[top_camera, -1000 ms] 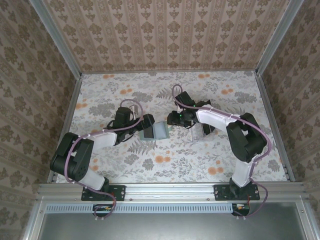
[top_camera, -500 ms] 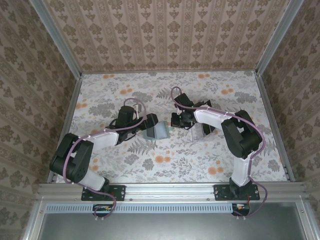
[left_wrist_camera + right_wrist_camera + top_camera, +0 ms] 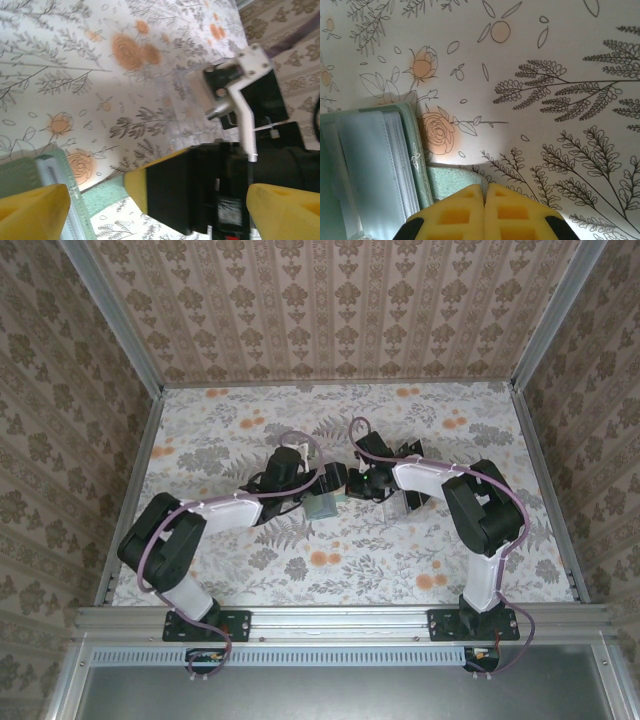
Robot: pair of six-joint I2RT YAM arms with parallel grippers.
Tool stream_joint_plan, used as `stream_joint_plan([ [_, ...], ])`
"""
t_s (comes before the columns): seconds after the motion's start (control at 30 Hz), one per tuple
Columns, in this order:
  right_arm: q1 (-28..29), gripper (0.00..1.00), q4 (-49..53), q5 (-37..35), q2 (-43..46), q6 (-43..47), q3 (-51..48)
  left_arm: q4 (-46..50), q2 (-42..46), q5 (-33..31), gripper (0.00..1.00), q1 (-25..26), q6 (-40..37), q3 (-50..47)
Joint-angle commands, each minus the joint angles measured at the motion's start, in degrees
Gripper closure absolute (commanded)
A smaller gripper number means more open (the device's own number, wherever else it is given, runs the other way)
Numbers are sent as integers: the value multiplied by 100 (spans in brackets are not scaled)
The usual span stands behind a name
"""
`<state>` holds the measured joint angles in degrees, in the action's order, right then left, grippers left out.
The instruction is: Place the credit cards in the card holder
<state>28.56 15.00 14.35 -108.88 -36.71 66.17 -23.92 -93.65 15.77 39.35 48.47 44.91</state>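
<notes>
The space between my left gripper's fingers is filled by my right gripper at the green flap point(image 3: 452, 181), so next my left gripper moves back to the card holder's opposite edge point(image 3: 308, 508).
The sage-green card holder point(image 3: 412, 150) lies nearly closed on the flowered table, its cover folded over the clear inner sleeves point(image 3: 365, 170); from above it is a small green patch point(image 3: 321, 504) between the two grippers. My right gripper point(image 3: 485, 192) is shut, its yellow fingertips pressing down on the holder's green flap point(image 3: 452, 181). My left gripper point(image 3: 157, 210) stands wide open, with the right gripper's black and yellow finger point(image 3: 185, 190) between its tips and the holder's edge point(image 3: 55, 170) beside one finger. Dark credit cards point(image 3: 416, 492) seem to stand in a clear rack point(image 3: 400, 504) under the right arm.
The two grippers point(image 3: 340, 485) nearly touch at mid-table. The right wrist's white bracket point(image 3: 242, 95) crosses the left wrist view. Patterned walls enclose the table on three sides, and the aluminium rail point(image 3: 340, 620) runs along the near edge.
The left arm has swung right until its open gripper reaches the right gripper. The right gripper holds the holder's flap down. The holder's left cover has been folded over to the right.
</notes>
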Motion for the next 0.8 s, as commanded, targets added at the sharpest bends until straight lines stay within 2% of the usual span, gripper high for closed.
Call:
stream_joint_plan([
  [0.0, -34, 100, -104, 181, 121, -117, -126, -279, -179, -195, 0, 31, 198, -31],
  [0.43, -41, 100, -266, 332, 135, -231, -271, -578, -1011, -329, 0, 65, 323, 2],
  [0.6, -43, 100, -208, 336, 157, -188, -221, -236, -629, -360, 0, 12, 100, 167],
  [0.77, -41, 100, -129, 327, 139, -137, -174, 1011, 170, -352, 0, -230, -513, 552],
])
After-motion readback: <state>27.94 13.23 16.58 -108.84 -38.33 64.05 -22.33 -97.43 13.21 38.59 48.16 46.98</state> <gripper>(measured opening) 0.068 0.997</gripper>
